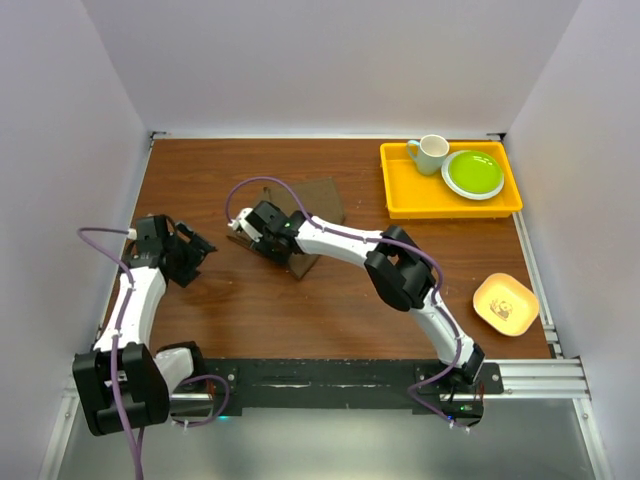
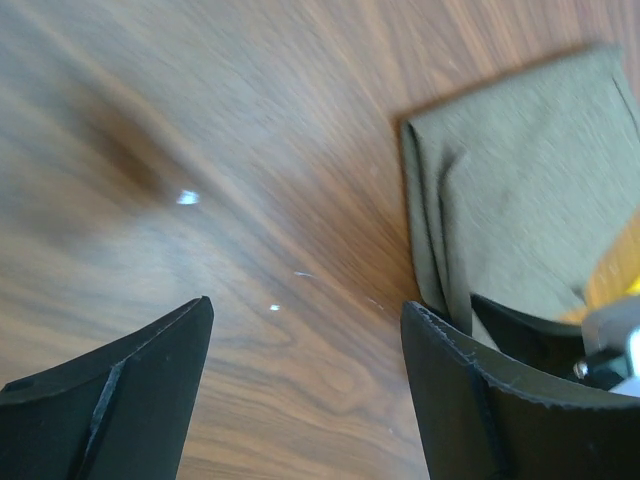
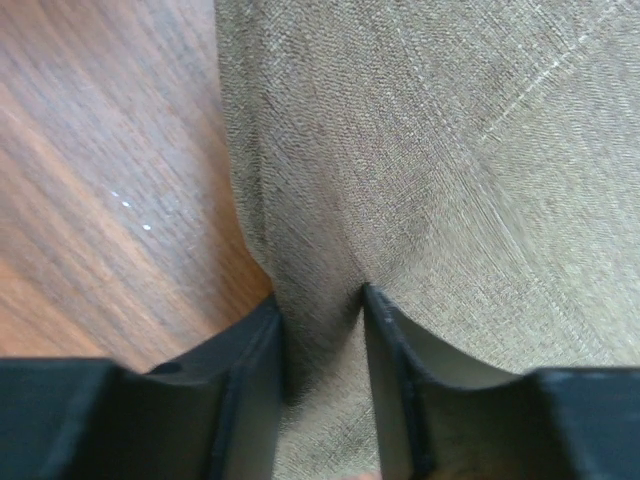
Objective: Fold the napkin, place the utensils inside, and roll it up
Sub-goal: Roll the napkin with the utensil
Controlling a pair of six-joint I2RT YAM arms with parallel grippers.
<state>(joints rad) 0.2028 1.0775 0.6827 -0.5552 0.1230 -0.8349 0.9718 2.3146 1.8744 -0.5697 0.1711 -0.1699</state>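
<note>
I can see that only my right gripper is pinching the napkin's fold (image 3: 315,255) and the napkin's edge toward the left corner is loose, so next my left gripper grabs that edge (image 2: 437,250) beside it.
The dark brown napkin (image 1: 320,196) lies folded at the middle back of the wooden table, partly under my right arm. My right gripper (image 1: 242,236) is at the napkin's left edge. In the right wrist view my right gripper (image 3: 320,300) is shut on a pinched ridge of the napkin (image 3: 430,150). My left gripper (image 1: 203,250) is open and empty, just left of the right gripper. In the left wrist view my left gripper (image 2: 305,310) hangs over bare wood, with the napkin (image 2: 530,190) at the upper right. The knife is out of view.
A yellow tray (image 1: 400,206) at the back right holds a pale mint-green mug (image 1: 432,153) and a green plate (image 1: 473,173). A small yellow dish (image 1: 505,303) sits at the right edge. White walls enclose the table on three sides.
</note>
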